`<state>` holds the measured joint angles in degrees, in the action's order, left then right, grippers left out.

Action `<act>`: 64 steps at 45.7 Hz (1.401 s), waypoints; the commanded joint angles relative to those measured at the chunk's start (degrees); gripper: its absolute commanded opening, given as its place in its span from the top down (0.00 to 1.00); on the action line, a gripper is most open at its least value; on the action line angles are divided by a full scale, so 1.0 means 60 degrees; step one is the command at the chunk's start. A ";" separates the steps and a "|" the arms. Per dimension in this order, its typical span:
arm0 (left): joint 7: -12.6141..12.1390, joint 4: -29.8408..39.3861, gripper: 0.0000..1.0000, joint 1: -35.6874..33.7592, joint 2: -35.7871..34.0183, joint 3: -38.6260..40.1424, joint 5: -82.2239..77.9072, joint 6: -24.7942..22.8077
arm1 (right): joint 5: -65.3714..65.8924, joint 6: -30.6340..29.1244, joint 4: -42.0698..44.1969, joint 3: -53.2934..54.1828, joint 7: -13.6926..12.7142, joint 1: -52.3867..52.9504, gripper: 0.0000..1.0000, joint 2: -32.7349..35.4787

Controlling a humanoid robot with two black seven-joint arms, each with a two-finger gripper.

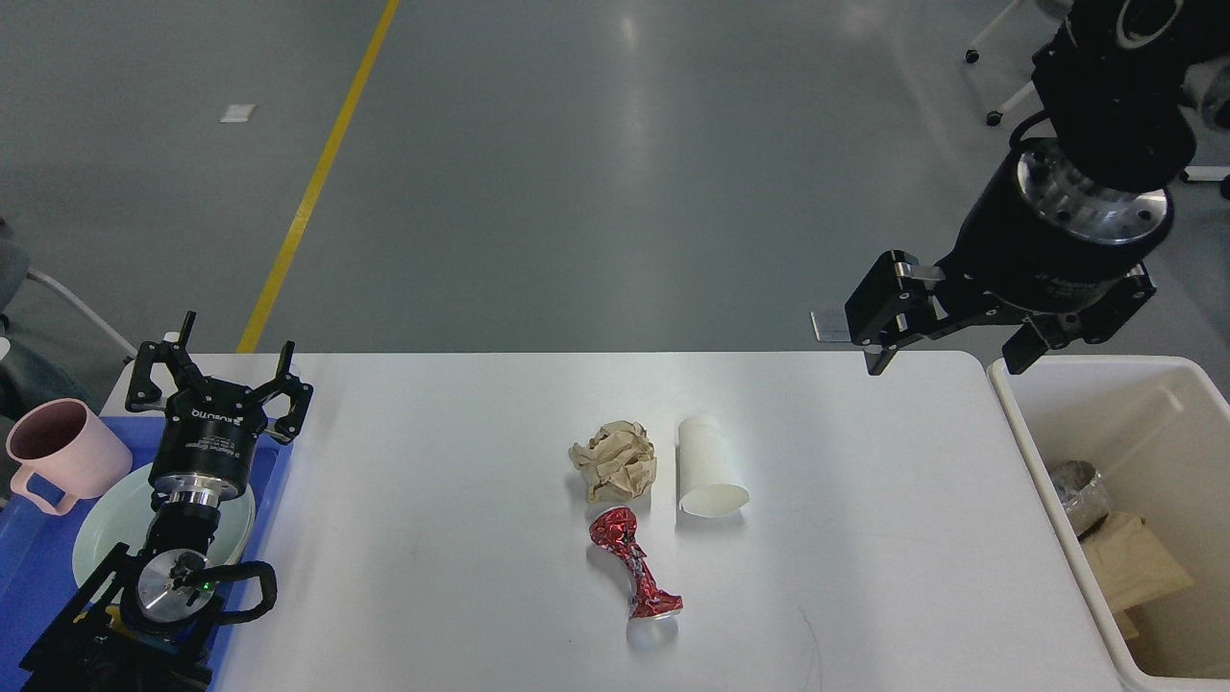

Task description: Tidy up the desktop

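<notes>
My gripper is going to grip and lift the white paper cup (705, 456). The cup lies with a hollow opening (715, 501), so its sides will bend inward when I do.
The white desktop (461, 577) fills the lower view. Near its middle lie a crumpled brown paper ball (614, 459), a white paper cup (708, 467) on its side, and a crushed red can (635, 572). My right gripper (945, 360) hangs open above the table's far right corner, up and to the right of the cup, with nothing between its fingers. My left gripper (219, 370) stands open and empty over the far left edge, above the blue tray.
A blue tray (38, 567) at the left holds a pink mug (56, 454) and a pale green plate (106, 533). A cream-white bin (1033, 432) at the right holds brown paper and a crushed silvery piece. An office chair stands at the far right.
</notes>
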<state>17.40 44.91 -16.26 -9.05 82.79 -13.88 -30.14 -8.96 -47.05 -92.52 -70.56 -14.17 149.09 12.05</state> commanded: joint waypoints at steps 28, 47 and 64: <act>0.0000 0.0000 0.04 0.0000 0.0000 0.0001 -0.0001 -0.0001 | 0.1288 0.2305 0.6306 0.2122 0.0033 -0.7854 0.00 -0.2580; 0.0000 0.0000 0.03 -0.0001 0.0000 0.0000 -0.0001 -0.0001 | 0.1288 0.3813 0.8564 0.2429 0.0033 -1.0917 0.00 -0.3708; 0.0000 0.0000 0.03 0.0000 0.0000 0.0000 -0.0001 -0.0001 | 0.1420 0.5923 0.9209 0.2854 0.0019 -1.2090 0.00 -0.3825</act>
<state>17.40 44.91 -16.32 -9.05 82.82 -13.89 -30.14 -0.98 -13.64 -37.76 -52.99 -14.07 77.25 -10.99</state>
